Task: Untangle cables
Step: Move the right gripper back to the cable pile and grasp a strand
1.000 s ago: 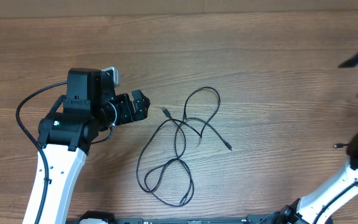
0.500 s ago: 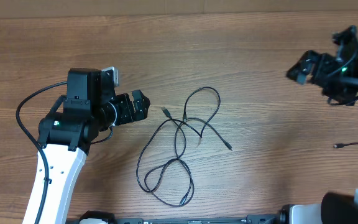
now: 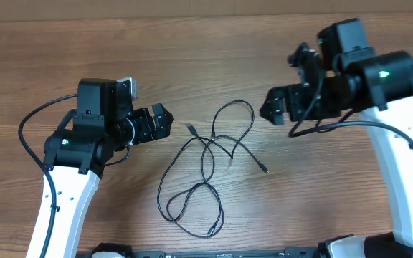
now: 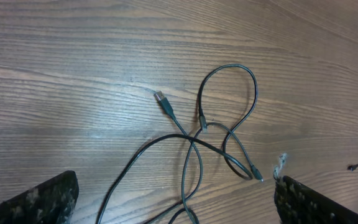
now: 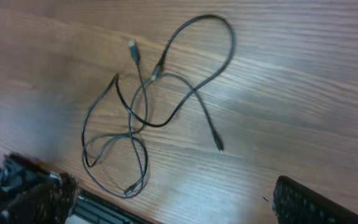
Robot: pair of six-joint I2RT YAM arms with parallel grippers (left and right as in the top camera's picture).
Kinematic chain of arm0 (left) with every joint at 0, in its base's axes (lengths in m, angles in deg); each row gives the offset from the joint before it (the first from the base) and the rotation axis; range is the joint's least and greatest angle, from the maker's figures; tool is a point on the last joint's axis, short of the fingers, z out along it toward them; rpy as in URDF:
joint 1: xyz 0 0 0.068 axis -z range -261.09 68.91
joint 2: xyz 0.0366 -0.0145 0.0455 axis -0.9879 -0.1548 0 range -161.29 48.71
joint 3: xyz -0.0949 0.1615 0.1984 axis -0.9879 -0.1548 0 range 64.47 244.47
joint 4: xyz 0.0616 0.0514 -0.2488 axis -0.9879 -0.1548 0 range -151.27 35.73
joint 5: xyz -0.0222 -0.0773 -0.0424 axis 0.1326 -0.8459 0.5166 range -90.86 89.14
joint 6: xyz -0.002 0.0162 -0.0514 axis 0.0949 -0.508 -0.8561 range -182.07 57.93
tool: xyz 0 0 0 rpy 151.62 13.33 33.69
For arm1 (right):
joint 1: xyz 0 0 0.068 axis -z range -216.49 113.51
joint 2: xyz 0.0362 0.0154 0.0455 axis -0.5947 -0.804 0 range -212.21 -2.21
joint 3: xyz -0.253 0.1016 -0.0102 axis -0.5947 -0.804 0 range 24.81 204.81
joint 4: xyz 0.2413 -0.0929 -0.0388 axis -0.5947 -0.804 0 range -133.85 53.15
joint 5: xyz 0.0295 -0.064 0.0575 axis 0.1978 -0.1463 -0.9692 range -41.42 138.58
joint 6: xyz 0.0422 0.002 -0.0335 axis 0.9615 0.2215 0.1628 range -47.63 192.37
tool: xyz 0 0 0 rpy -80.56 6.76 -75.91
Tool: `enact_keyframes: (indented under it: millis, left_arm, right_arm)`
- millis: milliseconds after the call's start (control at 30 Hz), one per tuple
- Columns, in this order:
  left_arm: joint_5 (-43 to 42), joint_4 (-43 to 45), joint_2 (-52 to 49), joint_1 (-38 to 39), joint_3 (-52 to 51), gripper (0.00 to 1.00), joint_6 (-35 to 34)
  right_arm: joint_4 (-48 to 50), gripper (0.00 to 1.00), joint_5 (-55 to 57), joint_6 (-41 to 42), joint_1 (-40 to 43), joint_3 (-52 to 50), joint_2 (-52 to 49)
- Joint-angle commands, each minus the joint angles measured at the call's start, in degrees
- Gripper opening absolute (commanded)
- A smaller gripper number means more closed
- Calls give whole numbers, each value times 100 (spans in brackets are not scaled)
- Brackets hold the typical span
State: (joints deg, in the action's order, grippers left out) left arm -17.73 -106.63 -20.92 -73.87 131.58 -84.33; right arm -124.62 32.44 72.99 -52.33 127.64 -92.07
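My right gripper should keep on its way, as the black cable's arch is on top of the other strands of cable (image 3: 207, 140). It should keep moving toward that arch (image 3: 221, 147) until its fingers close around it.
The thin black cables (image 3: 208, 150) lie tangled in loops on the wooden table's middle. A silvery plug (image 3: 191, 128) points up-left; a small plug (image 3: 264, 170) lies at the right. They also show in the left wrist view (image 4: 229, 112) and the right wrist view (image 5: 166, 87). My left gripper (image 3: 163, 120) is open and empty, just left of the tangle. My right gripper (image 3: 277, 106) is open and empty, hovering right of the top loop.
The wooden table (image 3: 206, 57) runs to a back edge at the top. A dark base edge (image 5: 98, 205) lies along the front of the table. The left arm's thick black wire (image 3: 27, 122) loops at the left.
The right arm has swung in from the far right edge toward the tangle. A stray plug seen at the far right is now hidden in the overhead view. The left arm has not moved.
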Motion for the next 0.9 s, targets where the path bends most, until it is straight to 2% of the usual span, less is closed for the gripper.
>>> enact_keyframes:
  millis: [0,300,867]
  left_arm:
    - [57,2,63,-17,55,100,109]
    - [57,2,63,-17,55,100,109]
    - [57,2,63,-17,55,100,107]
  right_arm:
    - [304,100,-35,-109,-247,-505,2]
    - [1954,100,-890,-116,-831,-2170,2]
    - [5254,100,-901,-114,-2039,-4249,-11]
